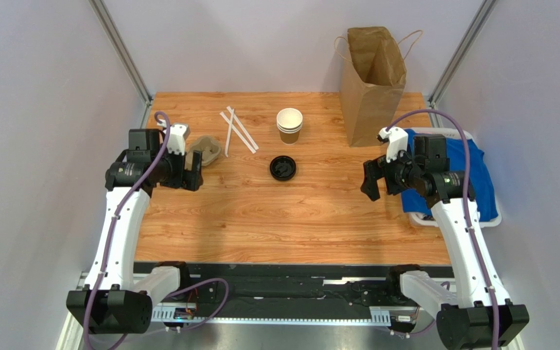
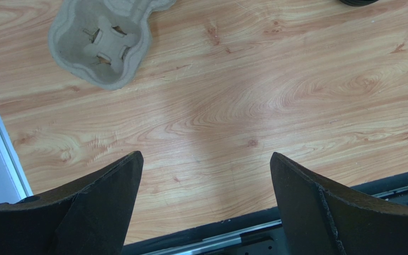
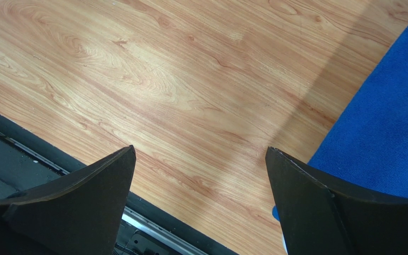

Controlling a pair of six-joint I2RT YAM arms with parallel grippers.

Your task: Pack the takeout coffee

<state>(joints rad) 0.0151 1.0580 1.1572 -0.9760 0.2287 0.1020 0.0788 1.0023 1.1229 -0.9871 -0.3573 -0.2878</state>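
Observation:
My left gripper is empty and the brown paper cup's open rim (image 1: 289,118) sits clear, so I should keep heading toward the cup until my fingers reach its rim (image 1: 278,119).
No cup with a lid on shows in any view. A stack of brown paper cups (image 1: 289,124), white inside and open-topped, stands at the middle back of the table. A round black lid (image 1: 283,168) lies flat on the table just in front of it. The brown paper bag (image 1: 372,76) stands open at the back right. My left gripper (image 1: 191,176) is open and empty at the left, next to the pulp cup carrier (image 1: 204,150). My right gripper (image 1: 379,185) is open and empty at the right, below the bag. The wrist views show both grippers (image 2: 206,159) (image 3: 201,154) open over bare wood.
White stirrers (image 1: 238,131) lie left of the cups. The carrier (image 2: 102,42) lies ahead of my left gripper. A white tray (image 1: 489,219) with a blue cloth (image 1: 480,175) (image 3: 387,117) sits at the right edge under my right arm. Grey walls enclose the table.

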